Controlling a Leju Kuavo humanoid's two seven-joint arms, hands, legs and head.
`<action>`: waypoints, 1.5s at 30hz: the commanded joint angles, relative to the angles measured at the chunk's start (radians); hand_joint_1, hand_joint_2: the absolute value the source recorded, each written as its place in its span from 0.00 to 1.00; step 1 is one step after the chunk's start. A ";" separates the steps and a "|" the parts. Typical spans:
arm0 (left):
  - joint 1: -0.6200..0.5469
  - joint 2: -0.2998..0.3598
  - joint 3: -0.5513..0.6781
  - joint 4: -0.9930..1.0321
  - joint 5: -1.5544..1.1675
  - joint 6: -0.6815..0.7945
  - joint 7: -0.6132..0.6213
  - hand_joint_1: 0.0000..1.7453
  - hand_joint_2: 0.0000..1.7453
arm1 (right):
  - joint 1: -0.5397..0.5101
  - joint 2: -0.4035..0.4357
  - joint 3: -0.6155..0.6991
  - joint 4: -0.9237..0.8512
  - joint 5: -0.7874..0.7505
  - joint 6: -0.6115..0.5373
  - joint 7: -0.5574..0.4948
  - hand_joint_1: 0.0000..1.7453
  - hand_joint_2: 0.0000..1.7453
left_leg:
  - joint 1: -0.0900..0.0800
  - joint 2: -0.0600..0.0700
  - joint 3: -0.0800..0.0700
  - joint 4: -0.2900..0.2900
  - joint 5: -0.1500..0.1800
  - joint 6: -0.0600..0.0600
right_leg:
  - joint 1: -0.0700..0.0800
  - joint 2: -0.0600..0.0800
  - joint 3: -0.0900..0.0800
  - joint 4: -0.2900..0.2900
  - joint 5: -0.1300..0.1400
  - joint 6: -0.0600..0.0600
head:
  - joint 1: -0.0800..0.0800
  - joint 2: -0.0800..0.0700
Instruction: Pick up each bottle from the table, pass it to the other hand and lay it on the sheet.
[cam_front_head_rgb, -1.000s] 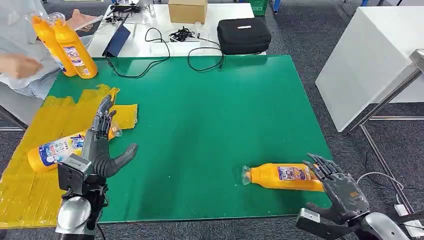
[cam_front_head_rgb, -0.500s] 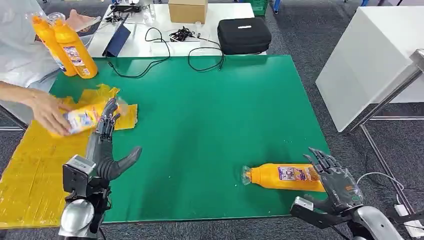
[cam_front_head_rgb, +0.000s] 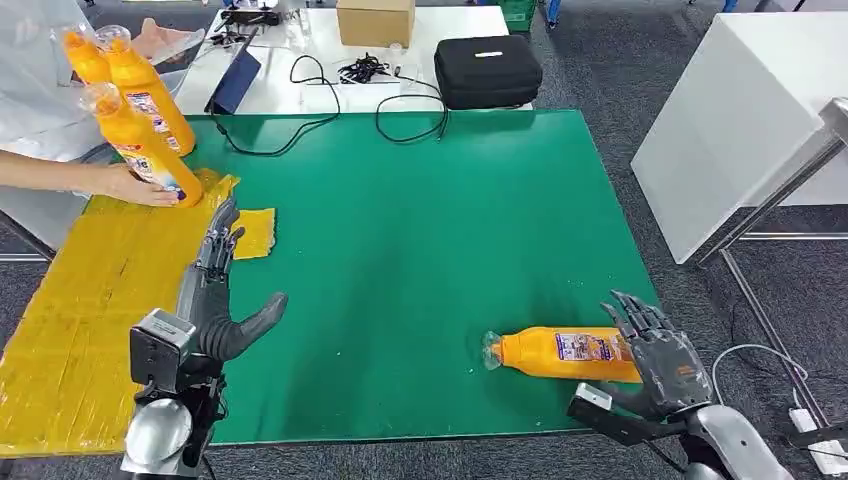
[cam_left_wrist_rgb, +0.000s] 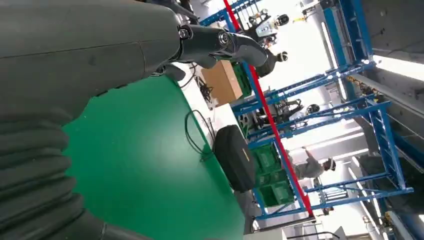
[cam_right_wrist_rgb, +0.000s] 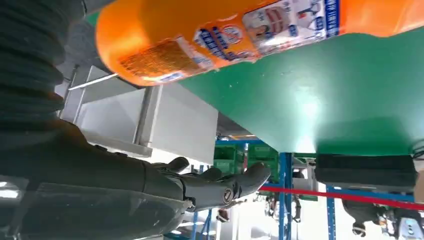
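Note:
My gripper should expect the orange bottle (cam_front_head_rgb: 538, 352) to hide its big front label underneath, because the label (cam_front_head_rgb: 590, 347) facing up is full of small print.
An orange bottle (cam_front_head_rgb: 565, 354) lies on its side on the green mat (cam_front_head_rgb: 420, 220), near the front right edge, cap pointing left. My right hand (cam_front_head_rgb: 660, 360) is open just beyond its base, fingers spread, not holding it; the right wrist view has the bottle (cam_right_wrist_rgb: 240, 30) close to the hand (cam_right_wrist_rgb: 150, 190). My left hand (cam_front_head_rgb: 215, 290) is open over the mat's left edge beside the yellow sheet (cam_front_head_rgb: 80, 310), holding nothing. A person's hand (cam_front_head_rgb: 140, 185) stands another orange bottle (cam_front_head_rgb: 140, 145) upright at the sheet's far end.
Two more orange bottles (cam_front_head_rgb: 135, 85) stand at the far left. A black case (cam_front_head_rgb: 488, 70), cables (cam_front_head_rgb: 350, 90), a cardboard box (cam_front_head_rgb: 375, 20) and a laptop (cam_front_head_rgb: 235, 80) sit on the white table behind. A white table (cam_front_head_rgb: 745, 120) stands to the right.
The person lifted the bottle off the yellow sheet and stood it upright at the sheet's far end. My right hand edged closer to the lying bottle's base. My left hand stayed roughly in place.

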 joint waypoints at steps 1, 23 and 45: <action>-0.018 -0.013 -0.006 0.057 0.008 -0.002 0.023 0.00 1.00 | -0.124 0.076 0.079 0.251 0.057 0.074 0.102 0.00 1.00 | 0.001 0.002 0.004 -0.001 -0.001 -0.002 | 0.002 0.001 0.004 -0.003 0.000 -0.001 | 0.000 0.000; -0.042 -0.013 -0.019 0.092 0.015 0.001 0.030 0.00 1.00 | -0.257 0.101 0.137 0.536 0.089 0.091 0.137 0.00 1.00 | 0.002 0.003 0.010 -0.001 -0.001 -0.002 | 0.002 -0.001 0.010 -0.003 0.000 -0.001 | 0.000 0.000; -0.063 -0.007 -0.004 0.094 0.035 0.014 0.033 0.00 1.00 | -0.341 0.096 0.155 0.661 0.109 0.133 0.208 0.98 1.00 | 0.002 0.002 0.019 -0.001 -0.001 0.001 | 0.002 -0.001 0.020 -0.007 -0.001 0.000 | 0.000 0.000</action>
